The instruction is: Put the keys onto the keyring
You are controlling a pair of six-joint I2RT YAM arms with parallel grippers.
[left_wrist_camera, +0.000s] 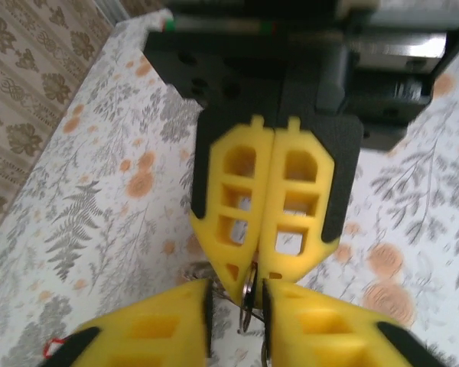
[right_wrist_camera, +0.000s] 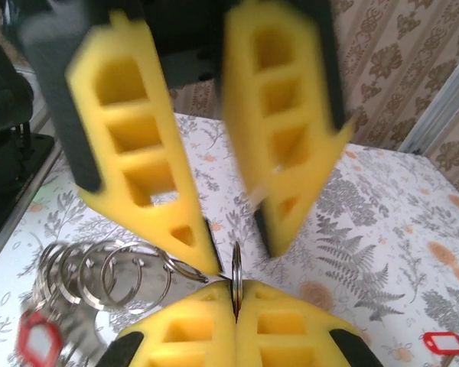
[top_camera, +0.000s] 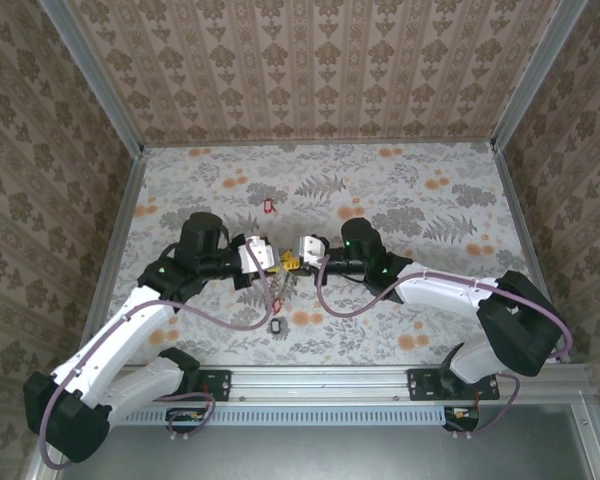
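The keyring is pinched in my right gripper while a red key lies loose behind, so next my left gripper takes hold of the keyring (right_wrist_camera: 237, 264) to free my right gripper for the key.
The keyring (right_wrist_camera: 236, 264) is a thin metal split ring seen edge-on, and my right gripper (right_wrist_camera: 236, 294) is shut on its lower part. Several linked metal rings (right_wrist_camera: 99, 275) trail left from it, with a red-headed key (right_wrist_camera: 37, 336) hanging below them. My left gripper (right_wrist_camera: 241, 252) faces it with its fingers open, one on each side of the ring's upper edge. In the left wrist view, the left gripper (left_wrist_camera: 236, 292) straddles the keyring (left_wrist_camera: 249, 297), which the right gripper (left_wrist_camera: 254, 279) pinches. Both grippers (top_camera: 270, 262) (top_camera: 298, 258) meet above mid-table. Another red key (top_camera: 271, 206) lies behind them.
A small dark-headed key (top_camera: 275, 326) hangs from the linked rings, in front of the grippers. A red key (right_wrist_camera: 444, 342) lies on the cloth behind my grippers. Patterned walls (top_camera: 310, 70) enclose the table on three sides.
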